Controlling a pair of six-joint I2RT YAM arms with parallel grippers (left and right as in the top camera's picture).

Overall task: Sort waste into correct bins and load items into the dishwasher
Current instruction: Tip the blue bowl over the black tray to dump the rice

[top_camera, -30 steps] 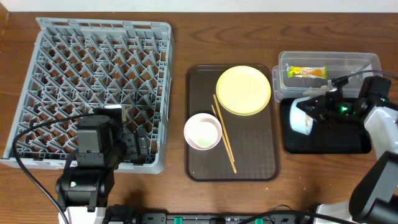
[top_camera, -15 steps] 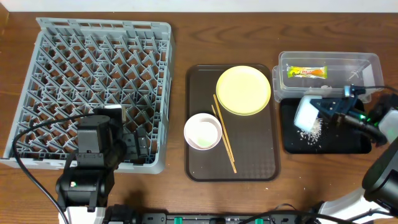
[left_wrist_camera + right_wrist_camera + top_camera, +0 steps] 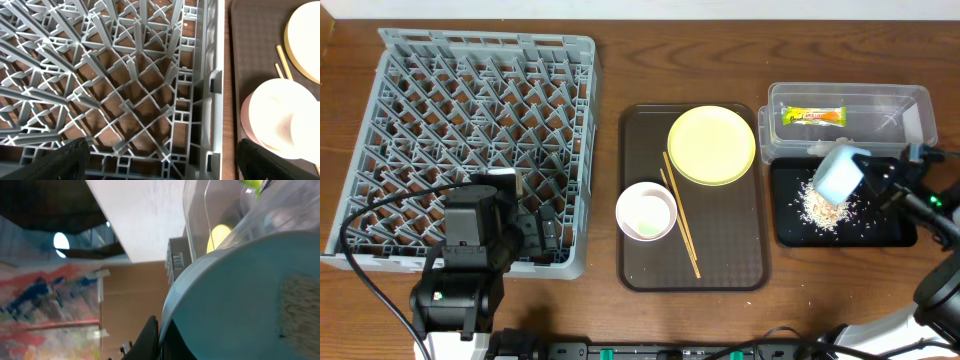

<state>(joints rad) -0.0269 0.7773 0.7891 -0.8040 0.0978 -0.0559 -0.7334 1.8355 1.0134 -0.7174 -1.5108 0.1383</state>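
Rice sticks inside the light blue bowl (image 3: 301,302). Next, my right gripper tips the bowl back down over the black bin (image 3: 828,212) before I put it on the yellow plate.
My right gripper (image 3: 868,172) is shut on the rim of a light blue bowl (image 3: 839,173), held tipped on its side above the black bin (image 3: 890,232). A pile of rice (image 3: 823,206) lies in the bin. In the right wrist view the bowl (image 3: 240,295) fills the lower right of the frame with rice still inside. My left gripper (image 3: 160,160) is open over the near right corner of the grey dish rack (image 3: 470,140). On the brown tray (image 3: 720,270) lie a yellow plate (image 3: 711,145), a white bowl (image 3: 646,211) and chopsticks (image 3: 681,215).
A clear bin (image 3: 910,105) holding a yellow-green wrapper (image 3: 812,116) stands behind the black bin. The rack (image 3: 125,85) fills the left wrist view, with the white bowl (image 3: 275,120) and tray (image 3: 250,50) at its right.
My right gripper has swung right and tipped the blue bowl further. Rice has fallen out and the pile in the black bin has grown. The left arm has not moved.
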